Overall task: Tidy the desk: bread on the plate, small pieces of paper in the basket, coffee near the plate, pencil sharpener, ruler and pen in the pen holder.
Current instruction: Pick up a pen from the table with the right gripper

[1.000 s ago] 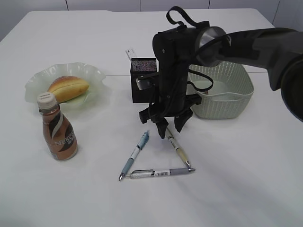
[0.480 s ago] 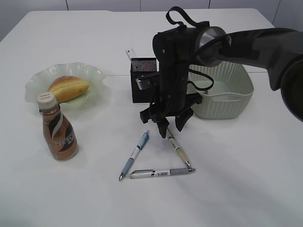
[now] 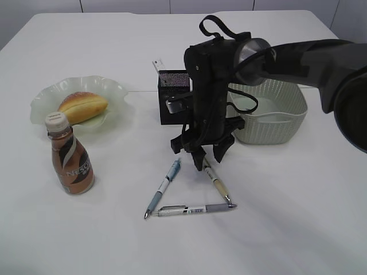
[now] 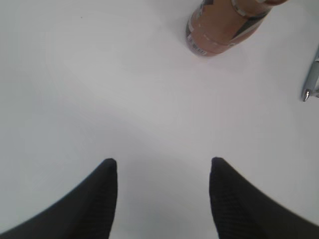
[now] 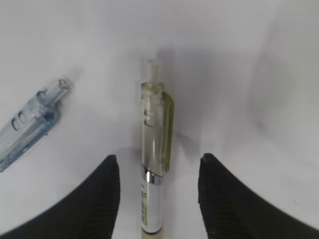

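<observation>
The white object (image 3: 159,65) sticks out of the black pen holder at a slant, so the yellowish pen (image 3: 217,180) will tip against the pen holder's rim when I let go of it inside.
Three pens lie in a triangle on the white table: a yellowish pen (image 3: 217,183), a blue pen (image 3: 163,188) and a grey pen (image 3: 195,209). My right gripper (image 3: 209,160) is open and hangs low over the upper end of the yellowish pen (image 5: 155,149), which lies between its fingers (image 5: 99,199) without touching them; the blue pen (image 5: 30,124) lies to the left. The black pen holder (image 3: 172,97) stands behind the arm. Bread (image 3: 83,107) lies on the pale green plate (image 3: 43,100). The coffee bottle (image 3: 70,161) stands in front of the plate. My left gripper (image 4: 163,162) is open above bare table, with the coffee bottle (image 4: 224,25) ahead.
A pale woven basket (image 3: 268,112) stands right of the pen holder. A white object (image 3: 158,65) sticks up from the holder's back left corner. A pen tip (image 4: 311,79) shows at the right edge of the left wrist view.
My right gripper has shifted slightly and sunk a little closer to the yellowish pen. The pens, bottle and bread have not moved.
</observation>
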You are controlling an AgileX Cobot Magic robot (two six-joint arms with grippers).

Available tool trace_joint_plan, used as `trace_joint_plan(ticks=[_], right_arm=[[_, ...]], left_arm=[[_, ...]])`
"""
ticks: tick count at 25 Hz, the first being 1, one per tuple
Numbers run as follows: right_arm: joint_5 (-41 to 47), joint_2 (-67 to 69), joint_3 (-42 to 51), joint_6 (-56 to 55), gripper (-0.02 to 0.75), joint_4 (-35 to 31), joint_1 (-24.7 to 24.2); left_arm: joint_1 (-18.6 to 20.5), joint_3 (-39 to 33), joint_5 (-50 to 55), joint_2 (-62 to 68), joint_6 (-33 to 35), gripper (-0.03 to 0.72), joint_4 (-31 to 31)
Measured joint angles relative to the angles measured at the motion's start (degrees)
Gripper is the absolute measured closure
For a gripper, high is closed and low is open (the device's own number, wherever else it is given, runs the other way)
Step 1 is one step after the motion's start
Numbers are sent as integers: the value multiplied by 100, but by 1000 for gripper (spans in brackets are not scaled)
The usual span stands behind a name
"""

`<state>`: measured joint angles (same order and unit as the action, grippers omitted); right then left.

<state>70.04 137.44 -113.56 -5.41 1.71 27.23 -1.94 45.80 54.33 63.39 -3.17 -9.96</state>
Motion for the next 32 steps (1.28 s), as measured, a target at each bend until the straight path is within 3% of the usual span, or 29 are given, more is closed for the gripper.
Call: trace_joint_plan(ticks=[11, 16, 24, 32], right_arm=[[-12, 80, 0, 0, 375, 0, 0], [-12, 152, -2, 10, 447, -75, 0], [-12, 152, -2, 292, 638, -245, 0], [-12, 141, -40, 353, 657, -303, 0]], left_arm=[[0, 0, -34, 0, 0, 255, 0], [0, 0, -94, 0, 0, 255, 0], [0, 0, -146, 0, 12, 255, 0], [0, 0, -146, 0, 15, 255, 0]])
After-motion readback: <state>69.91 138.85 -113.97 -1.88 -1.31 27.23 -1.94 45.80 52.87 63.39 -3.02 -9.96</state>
